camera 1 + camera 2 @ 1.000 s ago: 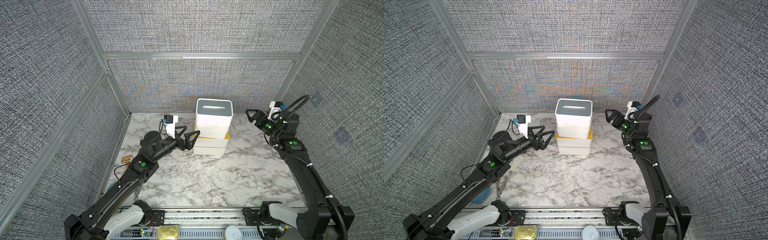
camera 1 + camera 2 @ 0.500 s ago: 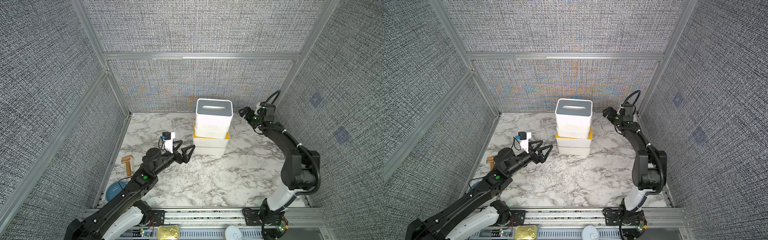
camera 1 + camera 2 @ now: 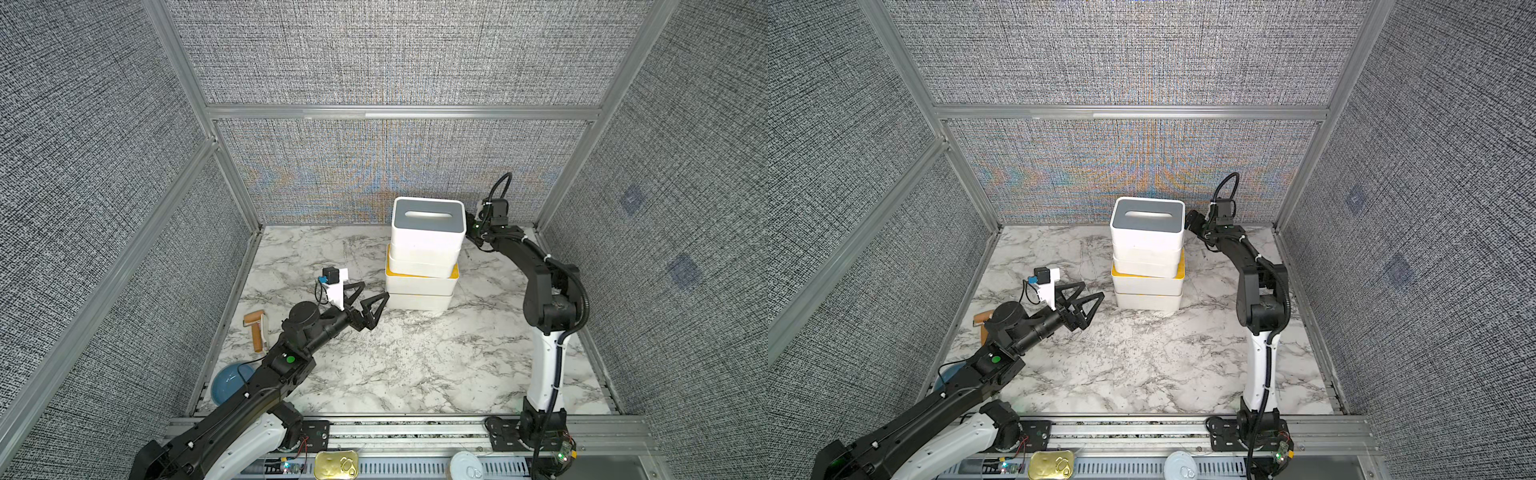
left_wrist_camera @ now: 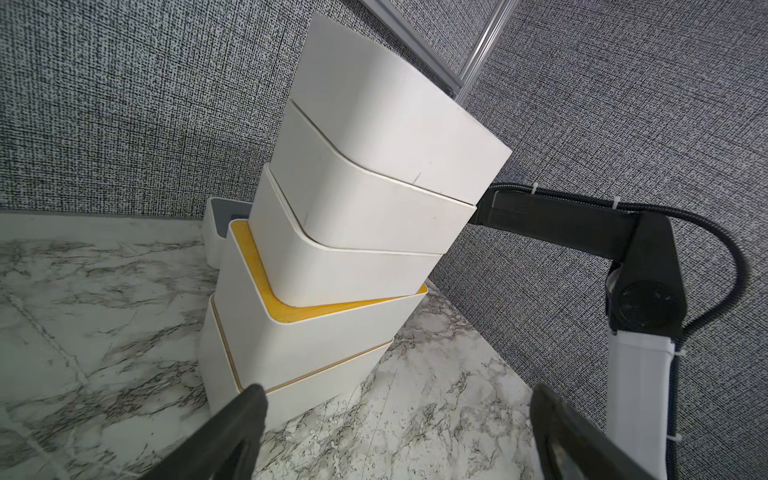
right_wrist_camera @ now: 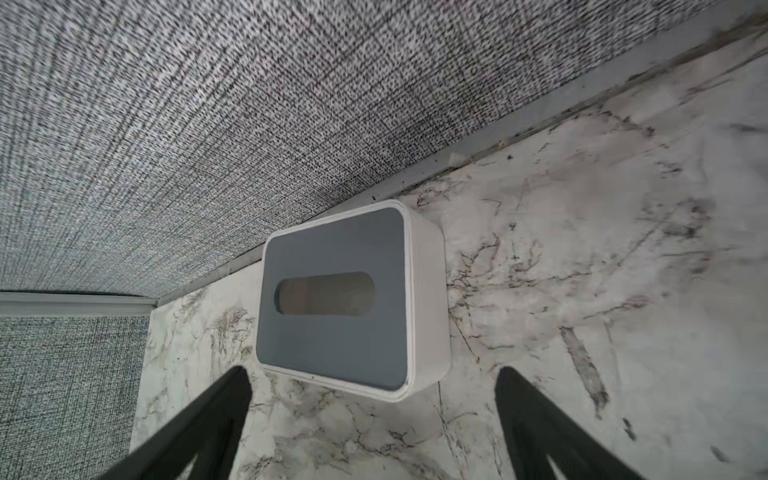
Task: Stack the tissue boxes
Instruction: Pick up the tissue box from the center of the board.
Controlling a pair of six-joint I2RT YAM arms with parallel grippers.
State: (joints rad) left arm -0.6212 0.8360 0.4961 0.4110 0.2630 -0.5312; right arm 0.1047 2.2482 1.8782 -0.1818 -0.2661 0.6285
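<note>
The lone tissue box point(image 5: 429, 304) stands behind the tall stack with clear space point(image 5: 489, 340) to its right, so my right gripper should next reach down to it and drag it to the right, out from behind the stack.
Several white tissue boxes stand in a slightly uneven stack point(image 3: 422, 286) point(image 3: 1148, 286) point(image 4: 332, 266) at the back middle of the marble table. The top one has a grey lid point(image 3: 428, 216); a yellow lid point(image 3: 422, 275) shows lower down. One more grey-lidded tissue box point(image 5: 336, 299) point(image 4: 216, 216) lies flat on the table behind the stack, by the back wall. My left gripper point(image 3: 374, 291) point(image 3: 1093, 290) point(image 4: 397, 395) is open and empty, a short way left of the stack's base. My right gripper point(image 3: 1192, 220) point(image 5: 374, 376) is open behind the stack, facing the lone box without touching it.
A wooden-handled roller point(image 3: 257, 330) lies by the left wall. A blue bowl point(image 3: 230, 380) sits just inside the table's left edge under my left arm. Two tins point(image 3: 336, 465) point(image 3: 467, 469) rest on the front rail. The back wall point(image 5: 249, 124) is close behind the lone box.
My left arm has moved down beside the stack, still open. My right arm has swung in from the right to behind the stack.
</note>
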